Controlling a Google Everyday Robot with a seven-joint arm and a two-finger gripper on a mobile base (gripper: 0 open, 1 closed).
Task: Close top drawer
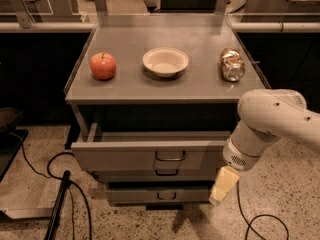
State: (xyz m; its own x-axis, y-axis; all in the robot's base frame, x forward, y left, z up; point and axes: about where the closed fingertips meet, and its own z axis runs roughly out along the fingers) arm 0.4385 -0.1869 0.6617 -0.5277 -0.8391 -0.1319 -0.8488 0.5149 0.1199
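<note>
My gripper's fingers are hanging below the top drawer's front. I should lift my gripper to the end of that front (215, 157) before I push the drawer in.
The top drawer (125, 156) is a wide grey drawer under the cabinet top and stands pulled out a short way. A small dark wire handle (170, 156) sits at the centre of its front. My gripper (221, 185), pale yellow at its tip, hangs from the white arm (270, 119) at the drawer front's right end, slightly below it. I cannot tell whether it touches the front.
Two narrower grey drawer fronts sit below, the middle one (200, 173) and the bottom one (160, 195). On the grey cabinet top (200, 84) are a red apple (103, 65), a white bowl (165, 61) and a crumpled can (232, 64). Black cables (260, 219) and a dark pole (59, 204) lie on the floor.
</note>
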